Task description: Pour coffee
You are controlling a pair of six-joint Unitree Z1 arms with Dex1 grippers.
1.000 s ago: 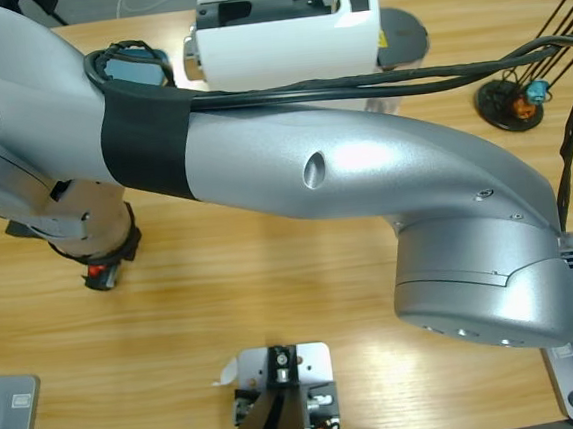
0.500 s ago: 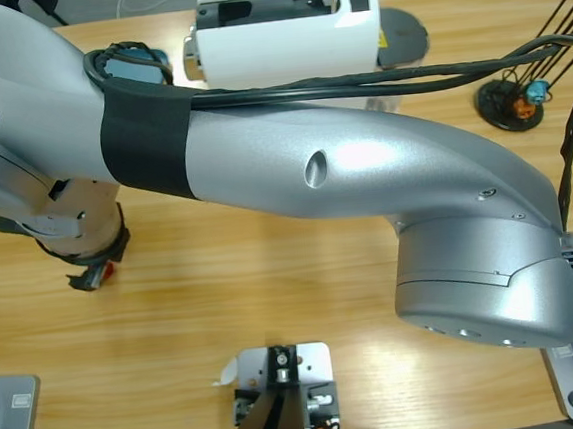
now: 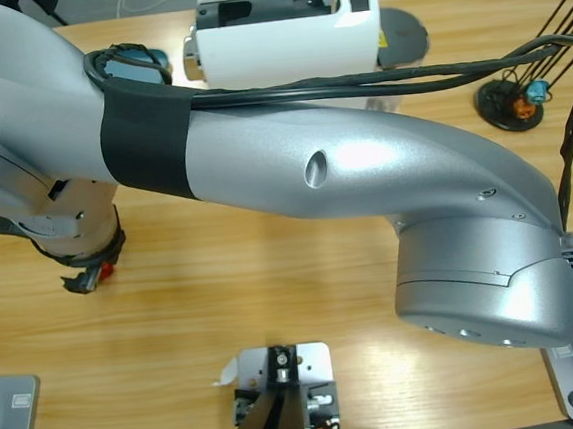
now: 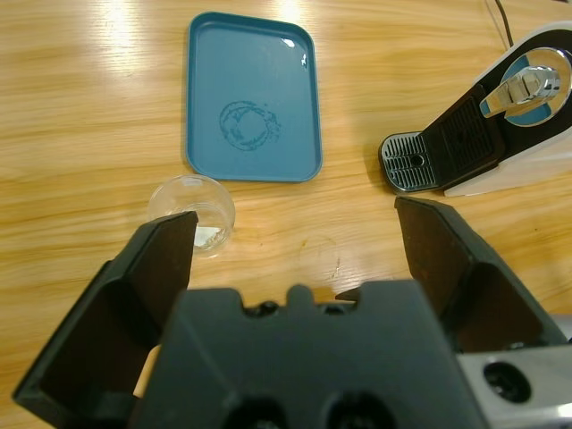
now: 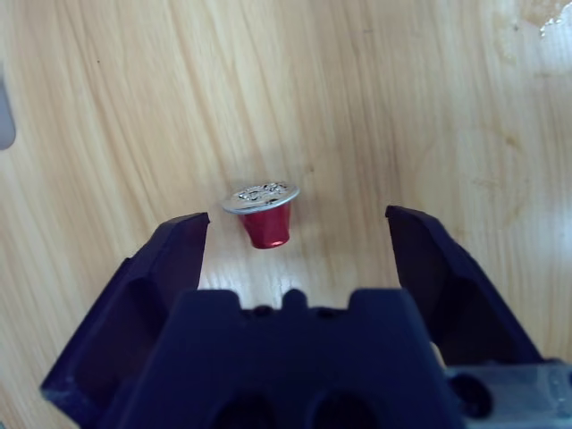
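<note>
A dark slot [image 3: 236, 10] is wide open in the top of the white coffee machine. The red coffee capsule [image 5: 265, 219] will sink into it when I lower the capsule.
A small red coffee capsule [image 5: 261, 214] with a silver foil lid lies on its side on the wooden table, between the jaws of my right gripper [image 5: 297, 219], which is open just above it. The high view shows that right gripper [image 3: 80, 283] at the left, under a silver wrist, with the capsule [image 3: 102, 271] red at its edge. My left gripper [image 4: 295, 219] is open and empty, high above the table. Below it stands a clear drinking glass [image 4: 190, 210] next to a blue tray [image 4: 250, 89]. No coffee shows anywhere.
The white coffee machine [image 3: 285, 29] stands at the table's far edge; its black drip grate [image 4: 416, 161] faces the tray. A large silver arm [image 3: 363, 168] spans the middle of the high view. At the far right sits a black stand with thin straight sticks [image 3: 510, 105].
In the high view the right wrist and gripper have shifted a little to the left and up over the capsule. The big silver arm has not moved.
</note>
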